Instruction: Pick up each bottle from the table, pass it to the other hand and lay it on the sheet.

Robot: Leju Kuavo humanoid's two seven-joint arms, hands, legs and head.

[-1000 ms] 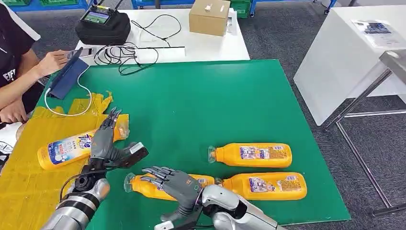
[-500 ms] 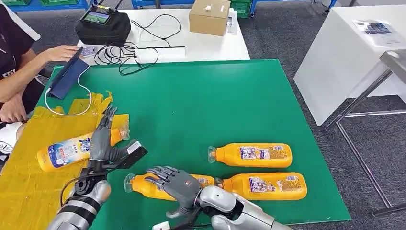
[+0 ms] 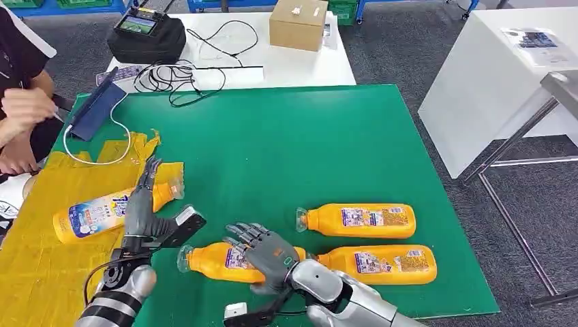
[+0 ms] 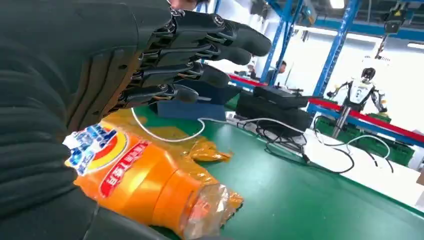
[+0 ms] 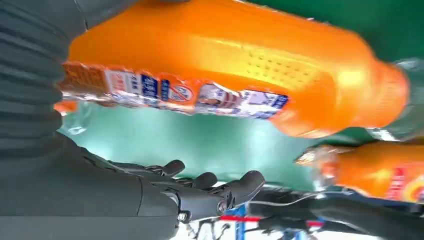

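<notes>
I should expect a blue front label hidden underneath the nearest orange bottle (image 3: 213,261) when I lift it, because the small-print label (image 3: 236,259) on it faces up.
One orange bottle (image 3: 88,215) lies on the yellow sheet (image 3: 41,266) at the left. My left hand (image 3: 144,212) hovers beside its neck with fingers straight and spread, holding nothing; the left wrist view has the same bottle (image 4: 135,180) under the fingers (image 4: 200,50). Three orange bottles lie on the green mat (image 3: 286,150). My right hand (image 3: 267,253) is draped over the nearest bottle (image 3: 221,262), fingers spread across its body. In the right wrist view that bottle (image 5: 225,65) sits in the hand's span while the fingers (image 5: 220,192) stay extended, not closed. Two more bottles (image 3: 358,221) (image 3: 378,264) lie to the right.
A person (image 3: 20,116) sits at the left beside a blue tablet (image 3: 95,109) with a white cable. A black bag (image 3: 146,37), cables and a cardboard box (image 3: 298,24) stand on the white table behind. Another white table (image 3: 491,82) is at the right.
My right hand has moved right along the nearest bottle, toward its base. My left hand has drawn back a little from the sheet's bottle. The person's hand left the tablet.
</notes>
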